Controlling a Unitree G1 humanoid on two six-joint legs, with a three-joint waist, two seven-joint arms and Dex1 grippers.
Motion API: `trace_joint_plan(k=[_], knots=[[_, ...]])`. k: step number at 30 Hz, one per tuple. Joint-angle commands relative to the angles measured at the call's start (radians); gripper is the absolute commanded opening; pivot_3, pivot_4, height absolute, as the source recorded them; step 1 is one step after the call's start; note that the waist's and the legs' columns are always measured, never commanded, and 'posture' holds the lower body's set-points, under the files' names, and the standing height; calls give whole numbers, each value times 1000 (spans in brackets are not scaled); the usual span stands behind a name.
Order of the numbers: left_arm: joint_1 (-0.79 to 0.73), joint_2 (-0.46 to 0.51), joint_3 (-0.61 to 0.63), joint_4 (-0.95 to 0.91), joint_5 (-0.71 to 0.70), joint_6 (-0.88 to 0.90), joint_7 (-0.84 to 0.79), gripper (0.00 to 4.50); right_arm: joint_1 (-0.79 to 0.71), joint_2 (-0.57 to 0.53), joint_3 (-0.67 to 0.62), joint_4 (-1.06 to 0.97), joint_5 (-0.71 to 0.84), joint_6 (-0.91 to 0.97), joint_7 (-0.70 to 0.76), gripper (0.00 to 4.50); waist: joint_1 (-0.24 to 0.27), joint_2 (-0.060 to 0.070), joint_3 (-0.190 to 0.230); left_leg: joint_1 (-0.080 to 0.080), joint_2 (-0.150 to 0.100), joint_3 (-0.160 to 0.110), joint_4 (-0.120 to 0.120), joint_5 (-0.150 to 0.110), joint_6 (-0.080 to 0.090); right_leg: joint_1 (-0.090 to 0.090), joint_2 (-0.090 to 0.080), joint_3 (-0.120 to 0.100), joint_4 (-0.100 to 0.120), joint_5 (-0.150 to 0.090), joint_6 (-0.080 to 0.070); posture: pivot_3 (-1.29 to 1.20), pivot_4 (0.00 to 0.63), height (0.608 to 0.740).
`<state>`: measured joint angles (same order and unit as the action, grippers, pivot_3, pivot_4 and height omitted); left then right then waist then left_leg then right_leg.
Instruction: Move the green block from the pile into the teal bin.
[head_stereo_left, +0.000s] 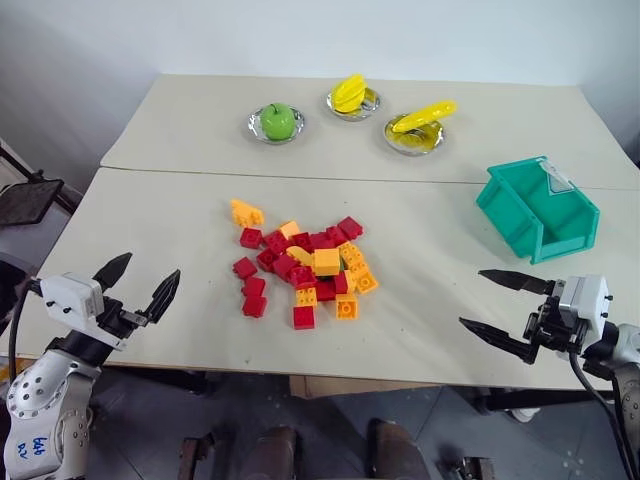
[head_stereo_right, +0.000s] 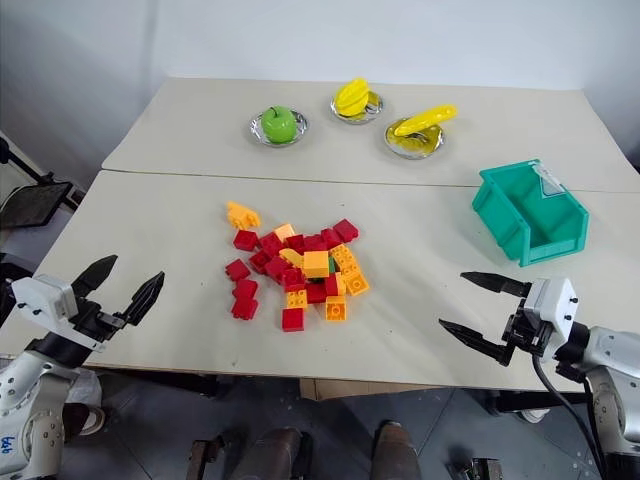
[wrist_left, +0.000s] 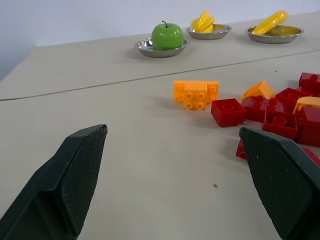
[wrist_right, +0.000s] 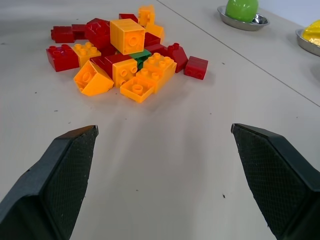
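Note:
The big yellow cube is covering most of the green block (wrist_right: 141, 56), so my right gripper should keep back while my left gripper first pushes the yellow cube (head_stereo_left: 326, 262) off.
The pile (head_stereo_left: 326, 262) of red, yellow and orange studded bricks lies mid-table. The green block (wrist_right: 141, 54) is mostly buried in it, showing as a green sliver under a big yellow cube on the side facing my right gripper. The teal bin (head_stereo_left: 510, 222) stands empty at the right, beyond my right gripper. My left gripper (head_stereo_left: 153, 264) hovers open over the table's front left edge, pointing toward the pile. My right gripper (head_stereo_left: 471, 298) hovers open at the front right, pointing left toward the pile. Nothing is between either pair of fingers.
On the far table stand three metal dishes: one with a green apple (head_stereo_left: 277, 121), two with yellow fruit pieces (head_stereo_left: 353, 95) (head_stereo_left: 420, 122). A seam (head_stereo_left: 400, 181) runs between the two tables. A black stand (head_stereo_left: 25, 200) sits off the left edge.

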<state>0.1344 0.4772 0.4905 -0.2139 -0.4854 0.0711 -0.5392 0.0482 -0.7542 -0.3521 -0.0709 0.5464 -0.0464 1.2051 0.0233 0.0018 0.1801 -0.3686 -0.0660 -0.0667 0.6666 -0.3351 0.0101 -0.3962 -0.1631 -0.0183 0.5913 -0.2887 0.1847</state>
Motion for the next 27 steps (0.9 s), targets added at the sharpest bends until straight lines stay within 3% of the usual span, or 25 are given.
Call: trace_joint_plan(k=[1,6,10,14,19,23,27], knots=[[8,3,15,-14,4,-18,3,4500,-9,4,-8,-5,-1,-20,-2,4478,0,0,0,0,0,0,0,0,0,0,0,0,0,0,0,0,150,740],[25,15,31,-59,-109,38,-62,4500,-30,13,-20,-33,30,22,-39,4478,-1,0,0,0,0,0,0,0,0,0,0,0,0,0,0,0,150,740],[129,106,31,-141,-177,87,-235,4500,-58,-2,-31,-118,86,89,-60,4478,-9,0,0,0,1,0,0,0,0,0,0,0,0,0,0,0,150,740],[190,239,-7,-123,-101,6,-448,4500,-80,-27,-18,-93,61,61,-8,4478,-7,0,0,0,2,0,0,-1,-1,0,1,-1,-1,0,-2,0,150,740],[60,228,20,-7,-83,-34,-383,4500,-91,-19,-37,3,20,6,0,4478,3,1,0,0,2,-1,0,-1,0,2,0,-2,-2,0,-2,0,150,740],[55,240,-5,7,-85,-25,-442,4500,-71,-23,-75,45,16,-12,-18,4478,-3,1,0,0,2,-2,-1,-1,0,1,1,-4,1,0,-2,0,150,740],[29,241,-52,27,-99,-9,-501,3608,-54,-33,-97,73,3,-33,-23,4500,-14,1,0,0,2,-1,-1,-2,1,1,1,-4,0,0,-2,0,150,740]])
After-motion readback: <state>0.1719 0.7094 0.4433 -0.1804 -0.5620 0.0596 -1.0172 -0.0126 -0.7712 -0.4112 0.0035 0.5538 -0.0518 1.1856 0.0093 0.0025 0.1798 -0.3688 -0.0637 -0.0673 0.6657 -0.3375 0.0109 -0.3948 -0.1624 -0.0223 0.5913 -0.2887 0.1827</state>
